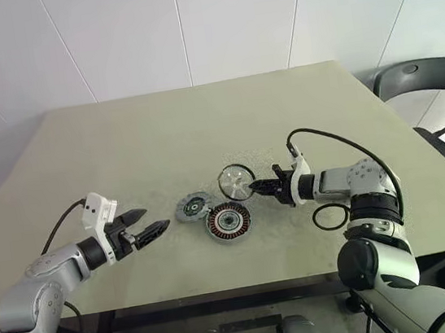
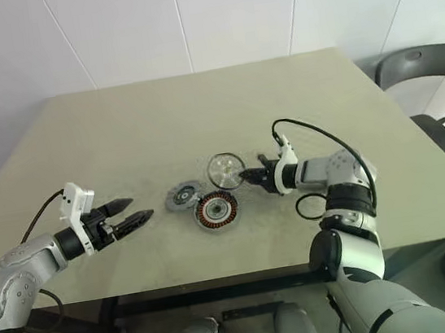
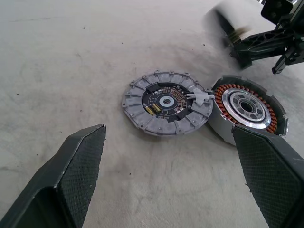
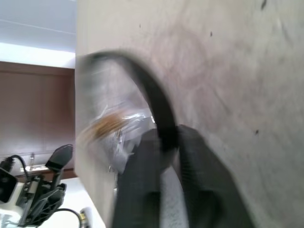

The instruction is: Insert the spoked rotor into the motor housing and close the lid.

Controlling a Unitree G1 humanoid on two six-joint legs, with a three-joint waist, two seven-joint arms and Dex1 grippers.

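The spoked rotor's copper shaft [image 4: 106,126] points away from the motor housing in my right gripper, so next my left gripper takes the rotor's rim [image 1: 221,186] and turns the shaft down.
The spoked rotor [image 1: 236,182] stands tilted on edge just beyond the motor housing [image 1: 228,221], a thick disc with copper-brown windings around a silver hub. My right gripper [image 1: 258,186] is shut on the rotor's black rim [image 4: 153,97], reaching in from the right. The lid [image 1: 193,207], a grey slotted disc with its dark circuit side up [image 3: 166,102], lies flat on the table touching the housing's left side. My left gripper [image 1: 154,219] hovers open to the left of the lid, its fingers [image 3: 76,175] wide apart and holding nothing.
The parts sit near the front middle of a wide beige table [image 1: 201,128]. A dark chair [image 1: 420,79] stands past the table's right edge. A black cable [image 1: 343,146] loops over my right forearm.
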